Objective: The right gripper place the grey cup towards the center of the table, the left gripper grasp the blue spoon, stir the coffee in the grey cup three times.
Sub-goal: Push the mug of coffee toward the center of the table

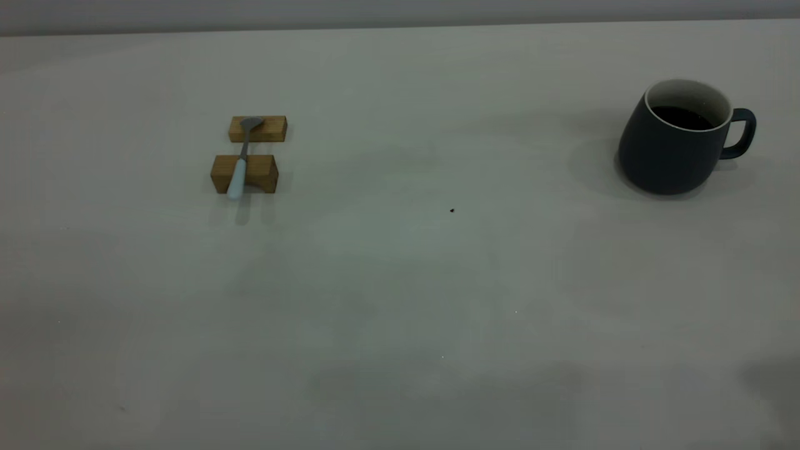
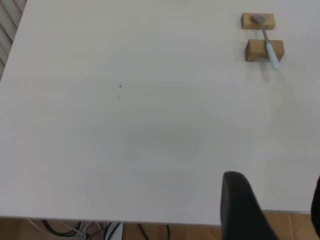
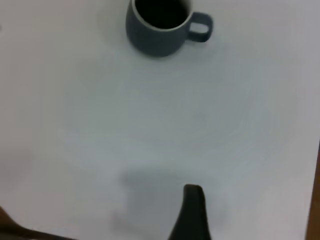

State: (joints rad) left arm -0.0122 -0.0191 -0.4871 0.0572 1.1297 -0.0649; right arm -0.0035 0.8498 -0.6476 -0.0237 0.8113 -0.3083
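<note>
My right gripper is moving toward the grey cup's handle, and the grey cup [image 1: 665, 154] stands upright with open table around it. The gripper will keep going that way and should close on the handle [image 1: 727, 124] only after its fingers come up beside it.
The grey cup [image 1: 669, 150] stands upright at the table's right side, handle pointing right, with dark coffee [image 1: 681, 117] inside. The right wrist view shows the cup [image 3: 155, 37] far ahead of my right gripper [image 3: 235, 227]. One dark finger [image 3: 193, 210] shows there with bare table beside it, so that gripper is open and empty. The blue spoon [image 1: 240, 165] lies across two wooden blocks at left, bowl on the far block. My left gripper [image 2: 277, 210] is open and empty, well back from the spoon [image 2: 267, 42]. Neither gripper appears in the exterior view.
The far wooden block [image 1: 257, 128] and the near one [image 1: 245, 174] hold the spoon off the table [image 1: 400, 300]. A tiny dark speck [image 1: 452, 210] marks the middle. Cables [image 2: 90, 230] hang below the table's edge by the left arm.
</note>
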